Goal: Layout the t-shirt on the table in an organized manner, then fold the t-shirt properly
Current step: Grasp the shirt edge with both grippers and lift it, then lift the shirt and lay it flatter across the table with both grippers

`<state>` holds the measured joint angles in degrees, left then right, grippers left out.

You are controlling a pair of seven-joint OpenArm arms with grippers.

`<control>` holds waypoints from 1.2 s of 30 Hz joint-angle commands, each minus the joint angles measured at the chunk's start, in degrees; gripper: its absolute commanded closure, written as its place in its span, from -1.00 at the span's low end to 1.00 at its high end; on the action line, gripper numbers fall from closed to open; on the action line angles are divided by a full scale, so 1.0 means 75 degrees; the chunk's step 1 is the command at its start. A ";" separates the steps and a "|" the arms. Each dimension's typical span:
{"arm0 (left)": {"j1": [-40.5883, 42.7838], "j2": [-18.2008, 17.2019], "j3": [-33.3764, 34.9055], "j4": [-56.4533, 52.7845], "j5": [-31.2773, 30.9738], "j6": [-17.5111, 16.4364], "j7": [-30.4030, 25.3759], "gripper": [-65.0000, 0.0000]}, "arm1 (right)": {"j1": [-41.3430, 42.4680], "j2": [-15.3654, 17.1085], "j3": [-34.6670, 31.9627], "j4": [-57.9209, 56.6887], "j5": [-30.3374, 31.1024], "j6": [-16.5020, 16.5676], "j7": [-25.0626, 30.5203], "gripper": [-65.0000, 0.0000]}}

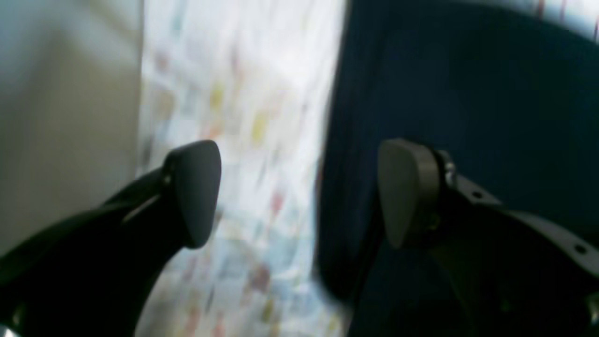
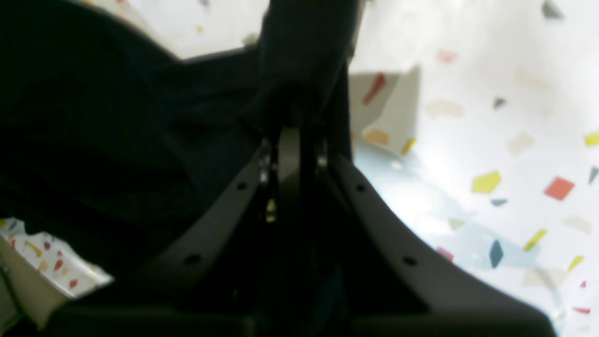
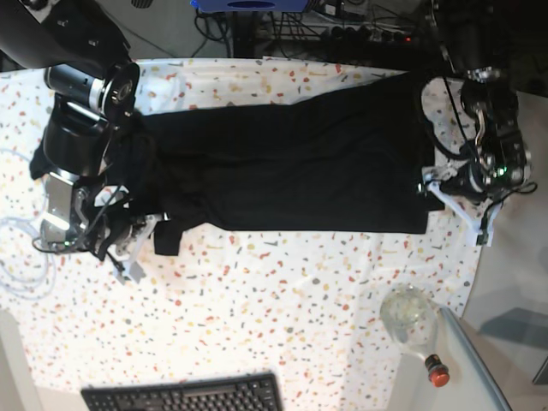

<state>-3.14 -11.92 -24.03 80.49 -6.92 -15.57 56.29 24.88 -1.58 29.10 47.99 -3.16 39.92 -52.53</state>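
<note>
The black t-shirt (image 3: 291, 175) is limp and still lies mostly on the base side of the robot's grippers, so I expect its free part (image 3: 377, 103) to swing down and spread out toward the keyboard once both grippers have lifted it and the robot carries it back.
The black t-shirt (image 3: 291, 163) lies spread lengthwise across the far half of the speckled table (image 3: 282, 300). In the base view my left gripper (image 3: 454, 210) is at the shirt's right end. It is open in the wrist view (image 1: 299, 187), with mostly bare speckled table between its pads (image 1: 196, 192). The shirt's edge (image 1: 468, 93) lies between the pads, nearer the right-hand one. My right gripper (image 3: 145, 240) is at the shirt's left end, where the fabric is bunched. There it (image 2: 290, 140) is shut on a fold of the t-shirt (image 2: 117, 117), which rises from the fingertips.
A black keyboard (image 3: 184, 396) sits at the table's near edge. A clear bottle (image 3: 411, 321) with a red cap lies near the front right corner. A pale cable (image 3: 21, 257) loops at the left edge. Wires and equipment crowd the space behind the table.
</note>
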 commanded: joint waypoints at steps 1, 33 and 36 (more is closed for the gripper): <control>-0.0373 -0.0092 -0.0025 -0.0352 0.0026 0.0008 -0.0010 -0.54 | 0.0228 0.0018 -0.0018 0.0125 0.0110 0.0010 0.0059 1.00; -0.2741 0.0037 0.2448 -0.4385 0.0014 -0.0004 -0.2401 1.00 | 0.0251 0.0416 -0.0827 0.0617 0.0064 0.0010 0.0059 1.00; -0.2823 0.0025 0.2765 -0.3376 0.0002 -0.0004 -0.1944 1.00 | 0.0228 0.0838 -0.1847 0.1508 0.0064 0.0010 0.0012 1.00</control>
<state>-21.82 -9.67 -2.61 53.84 -7.25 -16.51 43.55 24.51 4.01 14.76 58.30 -3.01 39.94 -53.32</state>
